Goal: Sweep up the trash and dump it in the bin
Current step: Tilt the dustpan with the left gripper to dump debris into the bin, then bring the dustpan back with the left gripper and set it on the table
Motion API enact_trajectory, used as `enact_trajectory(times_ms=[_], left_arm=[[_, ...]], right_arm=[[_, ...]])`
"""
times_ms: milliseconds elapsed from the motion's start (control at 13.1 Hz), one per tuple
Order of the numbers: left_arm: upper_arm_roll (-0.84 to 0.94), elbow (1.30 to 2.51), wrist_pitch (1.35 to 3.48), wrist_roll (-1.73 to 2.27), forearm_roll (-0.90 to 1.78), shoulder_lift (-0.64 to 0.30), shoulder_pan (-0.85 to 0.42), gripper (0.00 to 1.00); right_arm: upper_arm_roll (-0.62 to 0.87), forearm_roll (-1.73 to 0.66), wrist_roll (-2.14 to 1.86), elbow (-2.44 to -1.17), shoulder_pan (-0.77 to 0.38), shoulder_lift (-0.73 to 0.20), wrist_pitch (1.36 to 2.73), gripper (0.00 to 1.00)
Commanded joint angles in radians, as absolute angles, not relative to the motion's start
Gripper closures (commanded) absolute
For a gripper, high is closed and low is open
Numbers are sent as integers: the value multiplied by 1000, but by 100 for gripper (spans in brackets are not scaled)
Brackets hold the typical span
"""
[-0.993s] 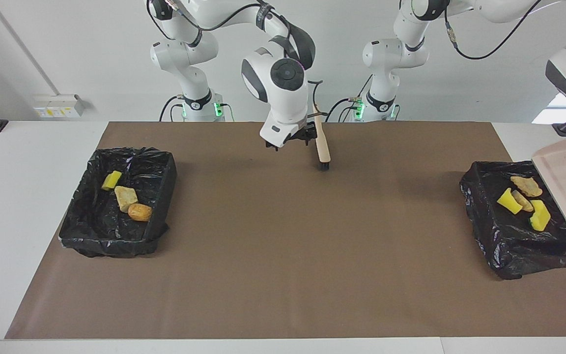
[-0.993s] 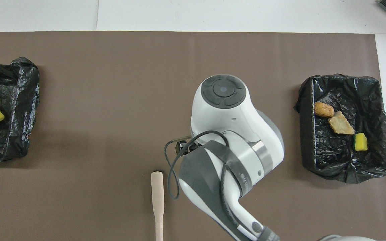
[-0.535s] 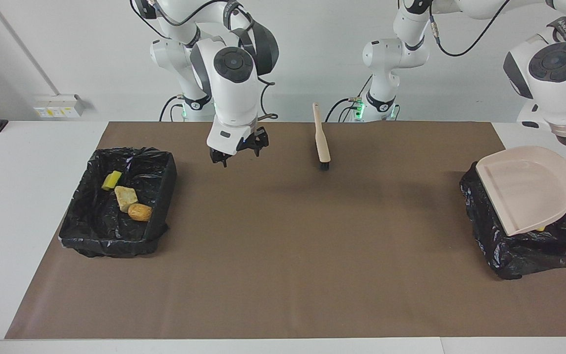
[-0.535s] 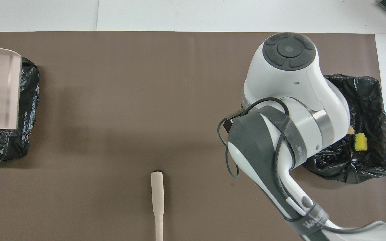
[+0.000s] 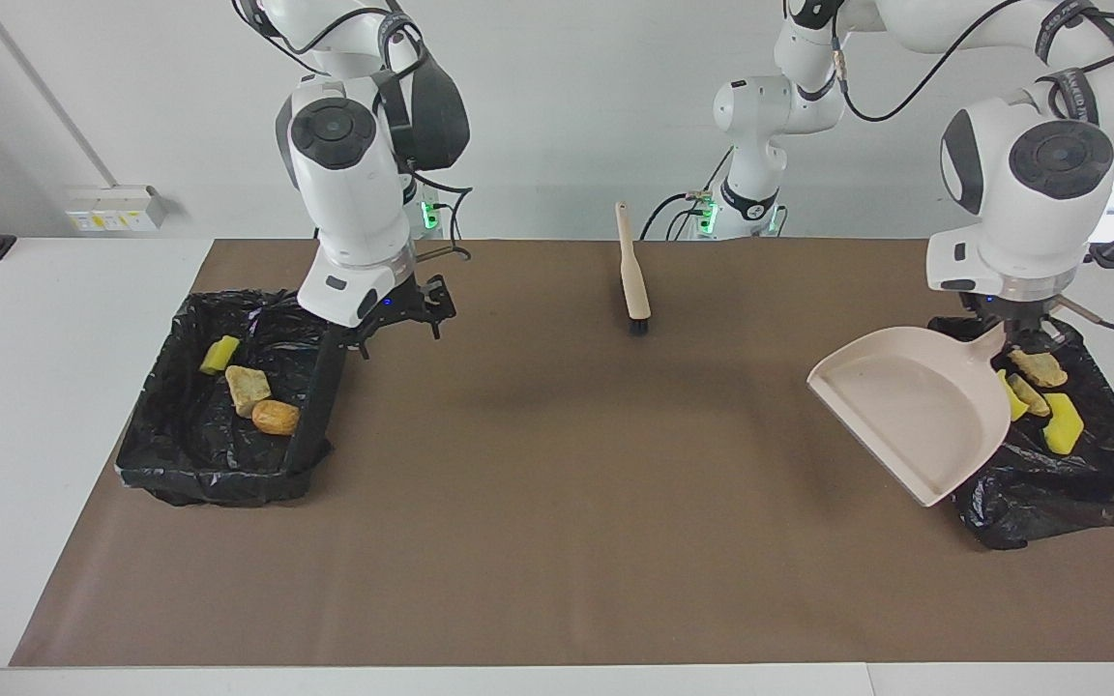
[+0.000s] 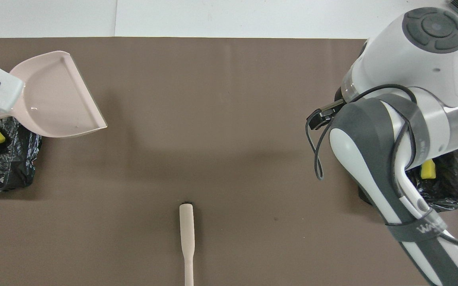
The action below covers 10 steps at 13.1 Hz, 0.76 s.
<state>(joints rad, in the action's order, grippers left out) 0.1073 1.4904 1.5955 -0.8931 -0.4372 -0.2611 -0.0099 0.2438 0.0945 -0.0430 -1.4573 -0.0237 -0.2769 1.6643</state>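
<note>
My left gripper is holding the beige dustpan [image 6: 60, 97], which is empty, and the mat's middle [image 6: 214, 124] is clear. It should keep going there and let go of the dustpan once the dustpan lies flat.
The trash lies in two black-lined bins. The bin [image 5: 219, 478] at the right arm's end holds a yellow sponge chunk [image 5: 219, 354], a beige rock piece [image 5: 248, 389] and an orange-brown lump [image 5: 275, 417]. In the bin [image 5: 1050, 488] at the left arm's end lie beige pieces [image 5: 1037, 366] and yellow sponges [image 5: 1064, 425]. My left gripper [image 5: 1023, 338] is shut on the handle of the beige dustpan [image 5: 905, 411], which hangs tilted over the mat beside that bin. My right gripper [image 5: 400, 324] is open and empty, over the first bin's edge.
The beige brush [image 5: 632, 275] with black bristles lies on the brown mat near the robots' edge, seen from above as a brush [image 6: 187, 238] midway between both bins. The dustpan [image 6: 58, 99] looks empty from above.
The right arm left the brush and swung to the bin at its own end. The left arm brought the dustpan from over its bin out toward the mat's middle.
</note>
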Motion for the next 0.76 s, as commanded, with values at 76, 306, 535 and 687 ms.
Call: enact_trajectory(times_ms=[76,306,535,687], left_arm=[[251,1526,1604,-434,-365,-322,-15,100],[334,1558,1698,-131,-259,-357,-35,100],[451,1581,1781,175,-238,-397,-46,100],[474,1592,1859,337,-201,-420,-84,100]], right_arm=[[255,84,-67,-1456,98,-296,1787,0],[177,86,-71,-1454,92,-267,1758,0],[76,86,-45,-1454,51,-206,1714,0],[51,86,42,-1457,26,-167,1646,0]])
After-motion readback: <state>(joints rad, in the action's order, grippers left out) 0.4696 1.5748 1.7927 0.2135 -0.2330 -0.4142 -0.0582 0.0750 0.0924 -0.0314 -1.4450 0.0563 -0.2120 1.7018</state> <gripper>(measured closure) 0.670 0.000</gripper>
